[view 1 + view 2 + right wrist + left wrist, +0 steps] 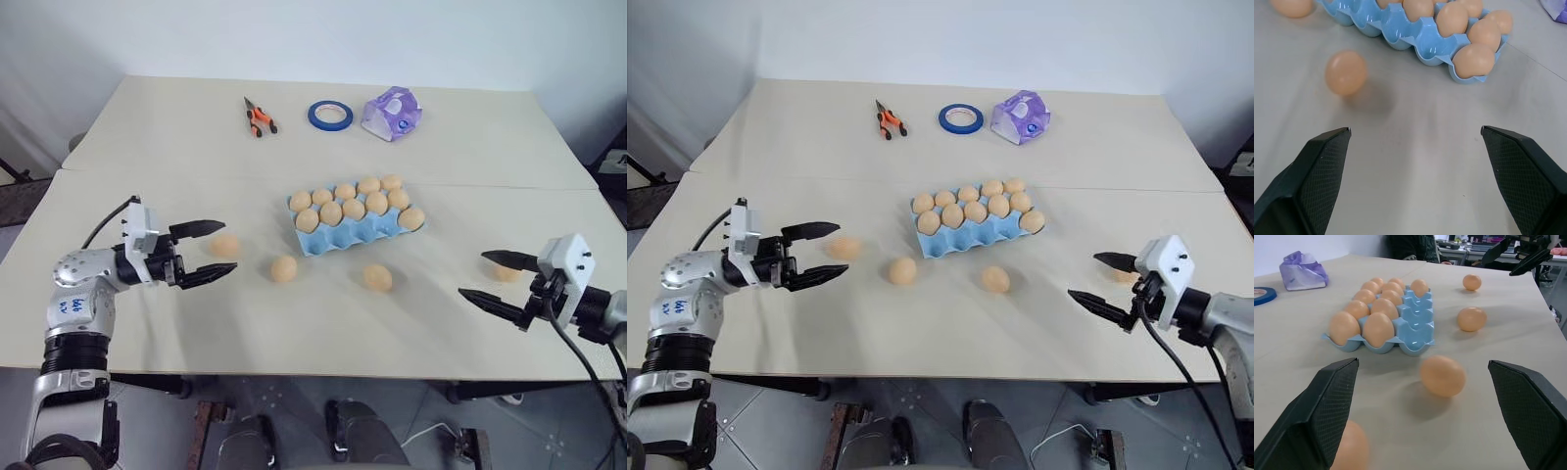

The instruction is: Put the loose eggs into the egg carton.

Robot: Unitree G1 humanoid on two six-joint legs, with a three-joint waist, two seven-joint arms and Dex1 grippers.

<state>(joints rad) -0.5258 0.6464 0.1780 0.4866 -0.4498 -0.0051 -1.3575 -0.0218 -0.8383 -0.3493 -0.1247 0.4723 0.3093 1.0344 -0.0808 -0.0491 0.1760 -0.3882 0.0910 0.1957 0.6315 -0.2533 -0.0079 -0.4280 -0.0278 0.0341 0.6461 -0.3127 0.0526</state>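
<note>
The egg (506,271) nearest my right gripper is outside its open fingers, which point toward the carton. I should turn my right gripper around so its fingers go on both sides of that egg.
The light blue egg carton (345,240) sits mid-table, its two back rows full of tan eggs and its front row of cups bare but for one egg at the right end. Loose eggs lie in front of it: one (283,268) left of centre, one (377,277) below the carton. A third egg (225,246) lies on the table by the open fingers of my left gripper (229,246), which hovers level, pointing right. Near my right gripper (472,274), also open and holding nothing, lies another egg (507,272). Ahead of the right gripper are the carton (1396,24) and a loose egg (1346,72).
At the back of the table lie orange-handled pliers (260,117), a blue tape ring (330,115) and a purple-and-white packet (392,113). A seam (196,176) between two tabletops runs across behind the carton. The table's front edge is close below both grippers.
</note>
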